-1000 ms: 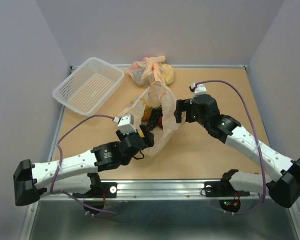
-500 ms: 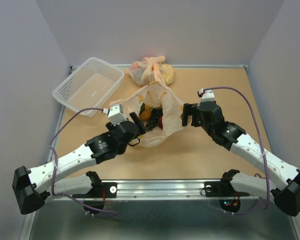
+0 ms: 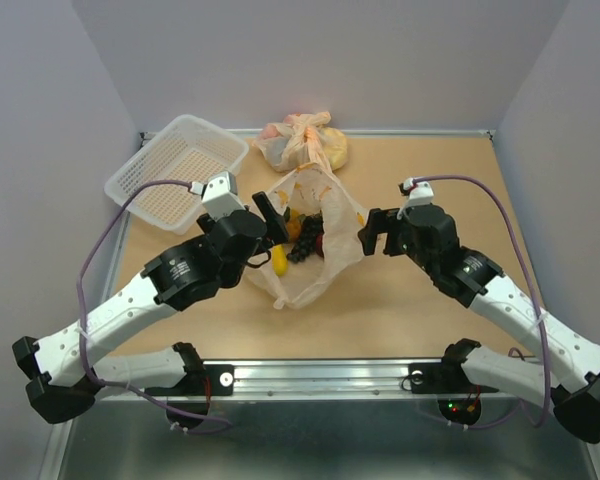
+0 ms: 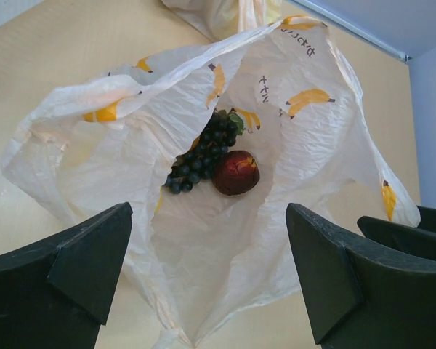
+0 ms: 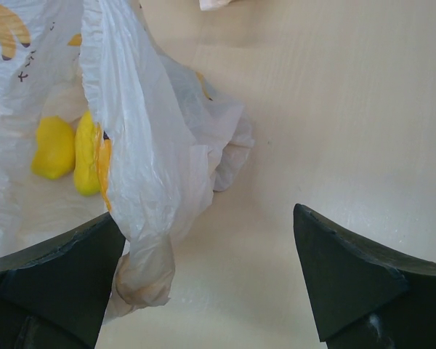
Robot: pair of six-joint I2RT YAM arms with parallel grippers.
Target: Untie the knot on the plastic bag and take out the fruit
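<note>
The creased handle end (image 5: 148, 276) leads into the plastic bag's side (image 3: 344, 228), so the side will stay up next to the bag's opening when I hold the handle end.
The plastic bag (image 3: 325, 275) lies in the middle of the table with its mouth wide open; no knot shows on it. Inside I see a dark grape bunch (image 4: 203, 156), a dark red plum (image 4: 236, 172) and yellow fruits (image 5: 54, 149). My left gripper (image 3: 268, 235) is open and empty at the bag's left rim, its fingers either side of the bag's near end (image 4: 225, 240). My right gripper (image 3: 365, 232) is open and empty at the bag's right side, with a twisted handle end (image 5: 142, 276) hanging by its left finger.
A second peach bag (image 3: 305, 140), knotted around a yellow lump, lies at the back wall. A white basket (image 3: 180, 170) stands at the back left. The table's raised edge runs along the back and sides.
My left gripper has moved away from me and to the left along the bag's left side. The bag has sagged and spread wider. My right gripper has shifted slightly.
</note>
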